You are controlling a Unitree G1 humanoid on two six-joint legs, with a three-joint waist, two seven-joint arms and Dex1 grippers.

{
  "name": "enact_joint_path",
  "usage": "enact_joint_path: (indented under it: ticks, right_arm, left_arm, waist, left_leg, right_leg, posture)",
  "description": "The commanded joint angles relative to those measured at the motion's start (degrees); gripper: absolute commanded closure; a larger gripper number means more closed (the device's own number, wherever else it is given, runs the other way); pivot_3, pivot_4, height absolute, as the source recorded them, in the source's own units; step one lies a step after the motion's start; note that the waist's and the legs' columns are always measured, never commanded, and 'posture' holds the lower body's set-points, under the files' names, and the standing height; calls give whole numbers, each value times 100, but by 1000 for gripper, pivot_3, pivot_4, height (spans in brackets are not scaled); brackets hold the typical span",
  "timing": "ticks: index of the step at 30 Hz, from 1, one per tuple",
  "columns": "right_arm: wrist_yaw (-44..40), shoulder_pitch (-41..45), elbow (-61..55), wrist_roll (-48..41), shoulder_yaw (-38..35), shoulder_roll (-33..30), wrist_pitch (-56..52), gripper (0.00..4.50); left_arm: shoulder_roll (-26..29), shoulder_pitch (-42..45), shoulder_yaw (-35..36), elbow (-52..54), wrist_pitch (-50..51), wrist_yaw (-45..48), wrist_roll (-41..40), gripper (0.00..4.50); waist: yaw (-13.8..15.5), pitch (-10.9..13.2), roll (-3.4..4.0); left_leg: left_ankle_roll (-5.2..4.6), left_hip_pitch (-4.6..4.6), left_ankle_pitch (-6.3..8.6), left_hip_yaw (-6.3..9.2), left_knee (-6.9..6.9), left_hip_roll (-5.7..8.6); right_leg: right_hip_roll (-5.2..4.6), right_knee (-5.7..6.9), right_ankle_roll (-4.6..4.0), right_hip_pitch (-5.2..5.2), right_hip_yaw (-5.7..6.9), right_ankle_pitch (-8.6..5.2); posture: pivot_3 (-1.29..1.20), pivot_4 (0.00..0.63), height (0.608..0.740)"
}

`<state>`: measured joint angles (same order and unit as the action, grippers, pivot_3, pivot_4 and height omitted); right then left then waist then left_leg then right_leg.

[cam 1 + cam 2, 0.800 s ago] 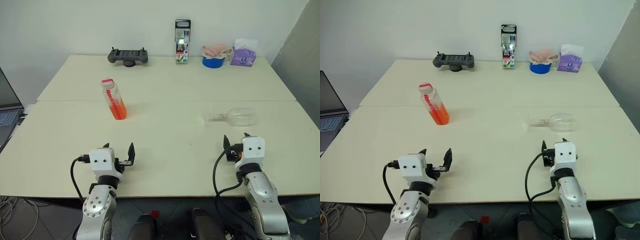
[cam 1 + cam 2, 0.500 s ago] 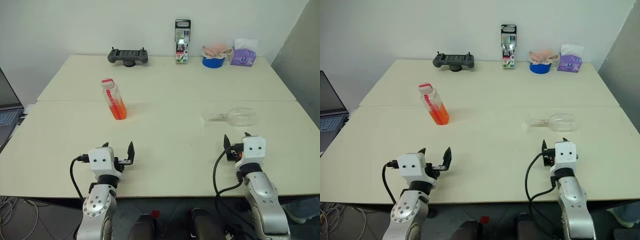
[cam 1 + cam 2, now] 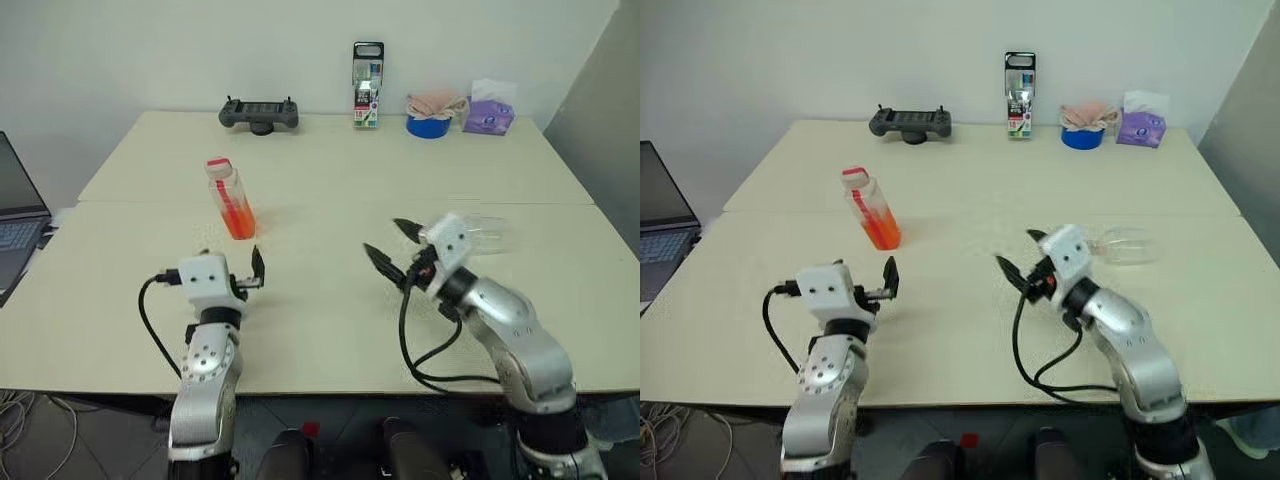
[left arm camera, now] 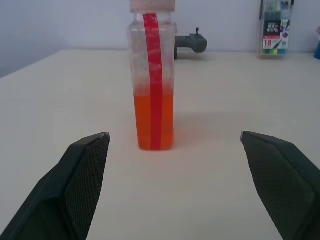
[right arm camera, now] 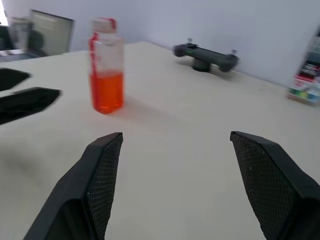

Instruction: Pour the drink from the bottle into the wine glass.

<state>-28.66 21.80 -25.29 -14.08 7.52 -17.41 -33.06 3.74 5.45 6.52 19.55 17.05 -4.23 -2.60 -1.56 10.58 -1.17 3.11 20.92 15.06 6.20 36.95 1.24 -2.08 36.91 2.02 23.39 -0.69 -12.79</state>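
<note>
I keep my left gripper going forward, with the bottle upright (image 3: 236,211) and lined up with its open fingers, and close it on the body (image 3: 228,188) under the bottle's white cap.
The bottle (image 3: 230,200) stands upright on the left half of the table (image 3: 330,175), its lower part holding the orange-red drink (image 4: 154,122); a white cap with a red band tops it. My left gripper (image 3: 232,258) is open a short way in front of the bottle and level with it, with nothing between its fingers. The wine glass (image 3: 1127,245) lies on its side at the right, partly hidden behind my right hand. My right gripper (image 3: 384,237) is open above the table's middle and points left toward the bottle (image 5: 105,75). It holds nothing.
Along the far edge sit a black controller (image 3: 258,113), a tall pen box (image 3: 366,84), a blue tape roll with a pink cloth (image 3: 428,112) and a purple tissue pack (image 3: 487,110). A laptop (image 3: 15,215) stands off the table's left side.
My right arm has swung up and left from the near right edge to the table's middle, now pointing at the bottle. My left gripper has moved forward toward the bottle. Bottle and glass stay put.
</note>
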Motion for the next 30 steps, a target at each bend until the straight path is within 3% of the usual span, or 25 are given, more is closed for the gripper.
enact_joint_path:
  ticks: [1, 12, 24, 30]
  right_arm:
    - [-77, 542, 444, -191, -100, 96, -93, 815]
    - [-257, 1557, 1741, -31, -13, 201, 427, 815]
    - [-287, 1719, 2058, 65, 50, 263, 584, 815]
    - [-281, 1656, 1989, 144, 76, 270, 578, 815]
  left_arm:
    - [97, 497, 99, -120, 205, -15, -7, 30]
    - [585, 2203, 526, -1784, 69, -92, -12, 30]
    - [888, 3479, 570, -4189, -1150, 194, -82, 30]
    - [1056, 3765, 495, -4884, -1719, 284, 10, 30]
  waist:
    - [4, 0, 0]
    - [-5, 0, 0]
    - [-6, 0, 0]
    - [-9, 0, 0]
  left_leg:
    - [0, 0, 0, 0, 0, 1]
    - [0, 0, 0, -3, -2, 1]
    - [1, 2, -1, -4, -2, 2]
    - [1, 3, -1, -4, -4, 2]
  right_leg:
    - [-1, 0, 0, 0, 0, 0]
    - [-1, 2, 2, 4, -4, 2]
    - [-3, 4, 3, 11, -5, 4]
    - [-3, 5, 3, 14, -5, 4]
  posture:
    - [0, 150, 740]
    - [0, 150, 740]
    - [0, 150, 740]
    - [0, 150, 740]
